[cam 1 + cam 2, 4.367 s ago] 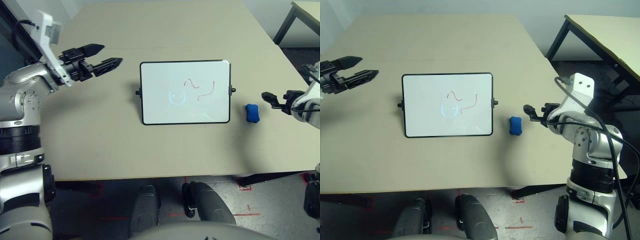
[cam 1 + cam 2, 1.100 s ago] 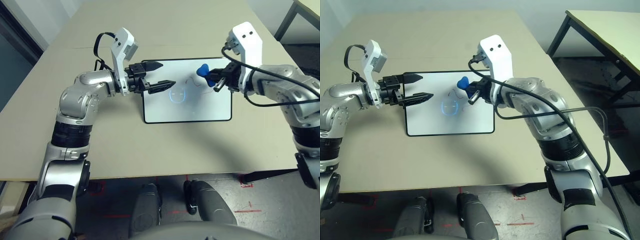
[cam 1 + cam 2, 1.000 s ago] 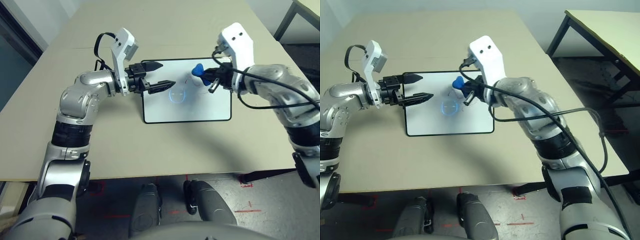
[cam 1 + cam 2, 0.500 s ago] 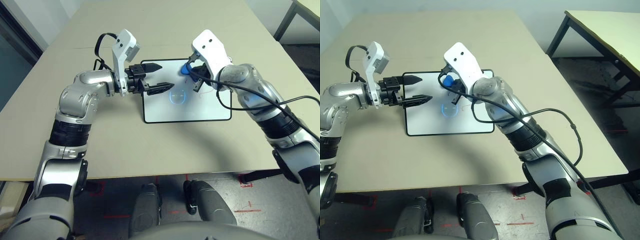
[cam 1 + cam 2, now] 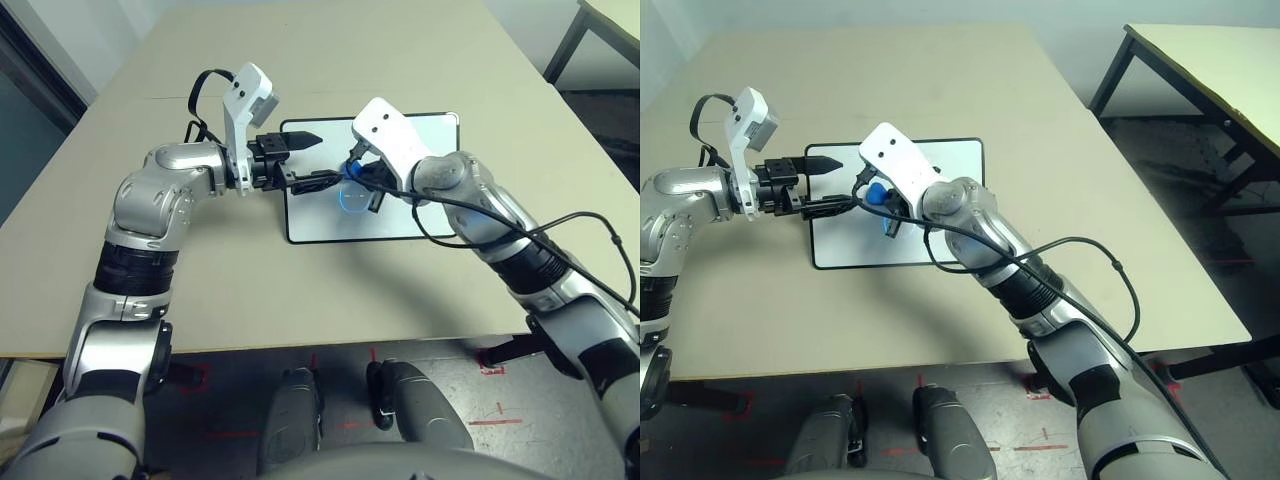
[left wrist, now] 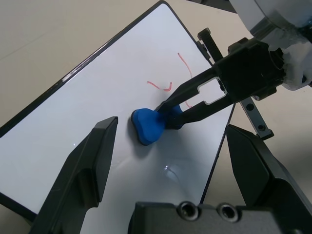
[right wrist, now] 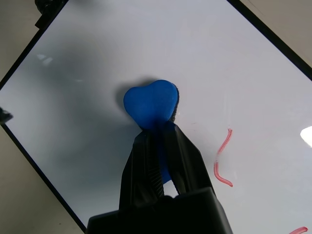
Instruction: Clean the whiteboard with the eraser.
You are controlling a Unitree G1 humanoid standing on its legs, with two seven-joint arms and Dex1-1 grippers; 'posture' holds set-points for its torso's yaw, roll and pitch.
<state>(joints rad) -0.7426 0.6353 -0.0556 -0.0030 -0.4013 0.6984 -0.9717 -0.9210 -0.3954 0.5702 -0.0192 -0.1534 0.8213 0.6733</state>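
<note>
I should sweep my right gripper back over the red strokes, because the eraser is near my left gripper and red strokes lie back toward the other end.
The whiteboard lies flat in the middle of the table, black-framed. My right gripper is shut on the blue eraser and presses it on the board's left half, just above a pale blue light reflection. The eraser sits close to my left gripper, which hovers open over the board's left edge with nothing between its fingers. Short red strokes show on the board beside the eraser. My right forearm hides part of the board's right half.
The beige table has bare surface in front of and behind the board. A second table with black legs stands off to the far right, across a gap of dark floor.
My right gripper has carried the eraser leftward across the board, from its right half to its left half near the left gripper. The left arm has stayed almost still.
</note>
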